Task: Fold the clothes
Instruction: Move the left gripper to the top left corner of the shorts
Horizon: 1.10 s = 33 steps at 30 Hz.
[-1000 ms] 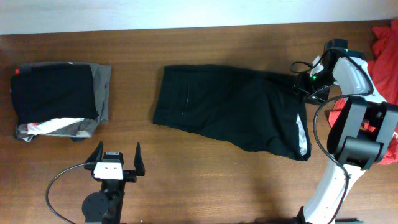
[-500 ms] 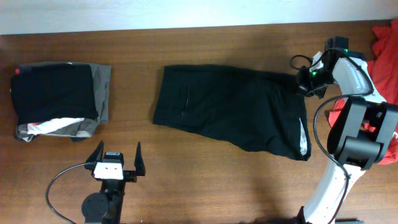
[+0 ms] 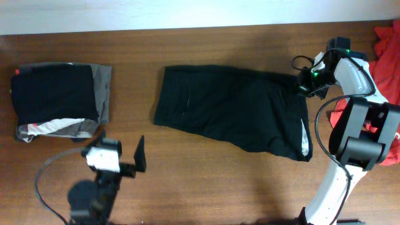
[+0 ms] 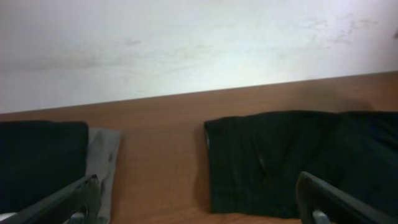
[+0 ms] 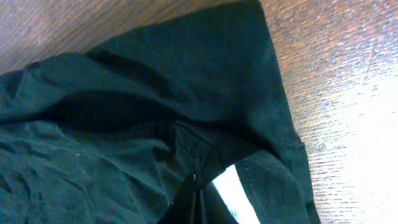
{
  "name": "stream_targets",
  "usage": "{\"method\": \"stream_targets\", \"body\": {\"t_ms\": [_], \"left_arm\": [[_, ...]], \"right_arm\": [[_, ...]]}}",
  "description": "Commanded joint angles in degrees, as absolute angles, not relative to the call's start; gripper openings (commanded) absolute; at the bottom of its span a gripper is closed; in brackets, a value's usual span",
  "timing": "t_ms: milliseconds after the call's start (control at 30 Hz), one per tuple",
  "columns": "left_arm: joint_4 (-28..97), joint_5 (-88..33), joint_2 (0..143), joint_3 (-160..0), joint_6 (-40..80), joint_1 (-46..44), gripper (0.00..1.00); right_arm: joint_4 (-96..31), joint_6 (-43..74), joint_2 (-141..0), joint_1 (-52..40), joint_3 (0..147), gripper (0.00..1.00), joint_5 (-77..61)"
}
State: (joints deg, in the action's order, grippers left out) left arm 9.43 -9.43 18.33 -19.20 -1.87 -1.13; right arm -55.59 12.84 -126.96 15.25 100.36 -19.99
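Note:
Only one far corner of the black garment [image 3: 294, 84] is pinched by my right gripper, so my left gripper should pinch the loose far corner [image 3: 170, 72] by the stack before the folding starts.
A large black garment [image 3: 231, 112] of the clothes lies spread flat mid-table. My right gripper [image 3: 302, 86] sits at its far right corner. In the right wrist view the right gripper [image 5: 195, 182] is shut, pinching a fold of the black fabric [image 5: 143, 93] beside a white strip [image 5: 233, 190]. My left gripper [image 3: 117, 149] hovers open near the front left, nothing between its fingers. In the left wrist view the left gripper [image 4: 199, 205] is apart from the black garment [image 4: 280, 155], which lies ahead to the right.
A folded stack of black, grey and white-striped clothes [image 3: 59, 100] rests at the far left, also seen in the left wrist view as the stack [image 4: 43, 155]. Red-orange clothes [image 3: 387, 44] lie at the right table edge behind the right arm. A white wall [image 4: 186, 43] borders the table's far side.
My right gripper has closed on the garment's far right corner. The left arm has shifted slightly left and turned, its jaws still wide.

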Motion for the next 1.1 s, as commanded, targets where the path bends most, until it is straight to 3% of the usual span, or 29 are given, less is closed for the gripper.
{"method": "stream_targets", "body": {"t_ms": [0,233,433,467,567,867,1067], "left_arm": [[12.1,-13.7,33.5,-31.6,-1.1,-1.3,0.99],[31.3,-21.4,73.4,-65.8,-2.9,-1.3,0.99],[32.3,-34.6,99.9,-86.9,-2.9,-1.3,0.99],[31.6,-35.3,102.7,-88.4,-2.9,-1.4,0.98],[27.1,-37.3,109.9,-90.0,-2.9,-1.3,0.64],[17.8,-37.3,124.9,-90.0,-0.3,-1.3,0.63],[14.1,-37.3,127.3,-90.0,3.1,-1.5,0.63]], "right_arm": [[-55.7,12.3,-127.2,15.5,100.2,0.04,-19.7],[-55.7,12.3,-127.2,15.5,100.2,0.04,-18.6],[-55.9,12.3,-127.2,15.5,100.2,0.04,-18.6],[-55.9,12.3,-127.2,15.5,100.2,0.04,-18.6],[-56.1,12.3,-127.2,15.5,100.2,0.04,-18.6],[-56.1,12.3,-127.2,15.5,100.2,0.05,-18.6],[-56.1,12.3,-127.2,15.5,100.2,0.05,-17.3]]}}
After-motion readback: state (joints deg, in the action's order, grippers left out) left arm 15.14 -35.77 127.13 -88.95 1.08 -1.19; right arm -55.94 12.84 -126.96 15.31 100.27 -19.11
